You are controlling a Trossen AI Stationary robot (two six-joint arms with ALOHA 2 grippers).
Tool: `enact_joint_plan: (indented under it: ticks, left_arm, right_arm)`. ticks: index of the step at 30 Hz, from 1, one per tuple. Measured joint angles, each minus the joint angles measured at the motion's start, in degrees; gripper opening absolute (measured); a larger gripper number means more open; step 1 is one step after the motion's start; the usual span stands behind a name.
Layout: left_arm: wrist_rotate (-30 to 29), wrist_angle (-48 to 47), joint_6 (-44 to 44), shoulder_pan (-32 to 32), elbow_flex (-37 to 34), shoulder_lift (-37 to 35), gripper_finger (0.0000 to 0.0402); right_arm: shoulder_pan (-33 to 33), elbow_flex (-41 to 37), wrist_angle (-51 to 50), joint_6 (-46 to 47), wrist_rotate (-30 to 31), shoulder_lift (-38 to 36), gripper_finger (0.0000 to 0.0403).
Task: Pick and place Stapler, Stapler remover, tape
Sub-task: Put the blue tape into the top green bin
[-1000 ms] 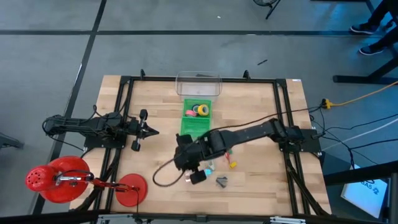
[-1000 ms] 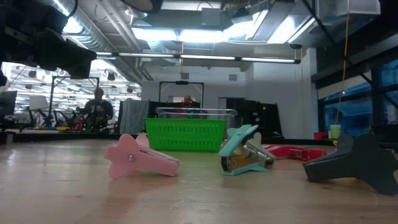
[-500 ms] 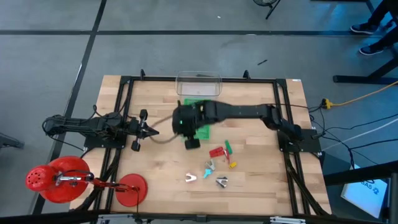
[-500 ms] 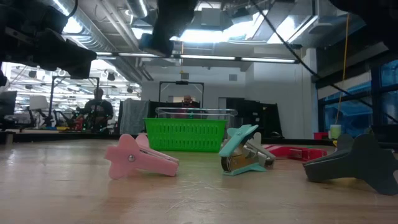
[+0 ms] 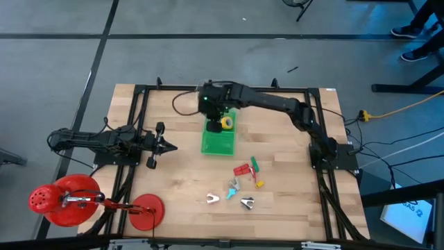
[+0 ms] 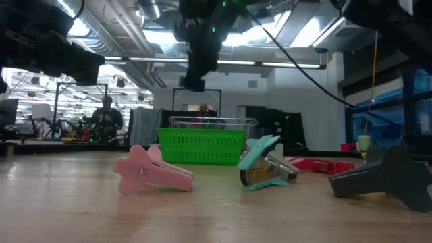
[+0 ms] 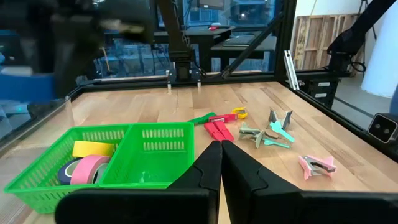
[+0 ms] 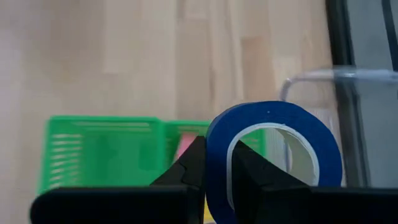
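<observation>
My right gripper should continue to lower the blue roll (image 8: 273, 113), which is clear above the basket's far section of tape rolls (image 5: 228, 123), until the blue roll dips inside the basket's rim, and then let go.
My right gripper (image 5: 211, 107) hangs over the far end of the green basket (image 5: 218, 141), shut on a blue tape roll (image 8: 273, 113). In the basket's far compartment lie a yellow roll (image 5: 226, 123), a pink roll (image 7: 88, 168) and another blue roll (image 7: 64, 172), the pink one standing on edge. A red stapler (image 5: 241, 169) and a green one (image 5: 254, 164) lie on the wood nearer the front, with four staple removers (image 5: 232, 186) beyond them toward the near edge. My left gripper (image 5: 170, 146) waits shut at the table's left. My right gripper pinches the blue roll's wall (image 8: 217, 155) with one finger (image 8: 252, 177) inside the hollow centre and the other (image 8: 189, 168) outside. The fingers slant down from above. The roll lies roughly level in the hold, flat side down, lifted clear above the basket.
A clear plastic box (image 5: 222, 88) stands just behind the basket at the far edge. A black frame (image 5: 139, 125) runs round the table. In the low view the pink (image 6: 152, 172), teal (image 6: 266, 165) and grey (image 6: 385, 179) removers lie in front of the basket (image 6: 201, 147).
My right gripper has swung from above the staple removers near the front edge toward the far edge, passing over the basket's near end, and now hangs over its far end. Its wrist has rolled on the way.
</observation>
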Motion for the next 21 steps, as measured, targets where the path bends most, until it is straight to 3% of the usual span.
enact_joint_plan:
  ticks: [11, 21]
  left_arm:
    - [0.0, 0.0, 0.0, 0.0, 0.0, 0.0, 0.0007]
    - [0.0, 0.0, 0.0, 0.0, 0.0, 0.0, 0.0006]
  right_arm:
    - [-2.1, -12.4, 10.6, -0.1, -0.2, 0.0, 0.0043]
    - [-3.0, -19.1, 13.6, -3.0, -2.6, 0.0, 0.0050]
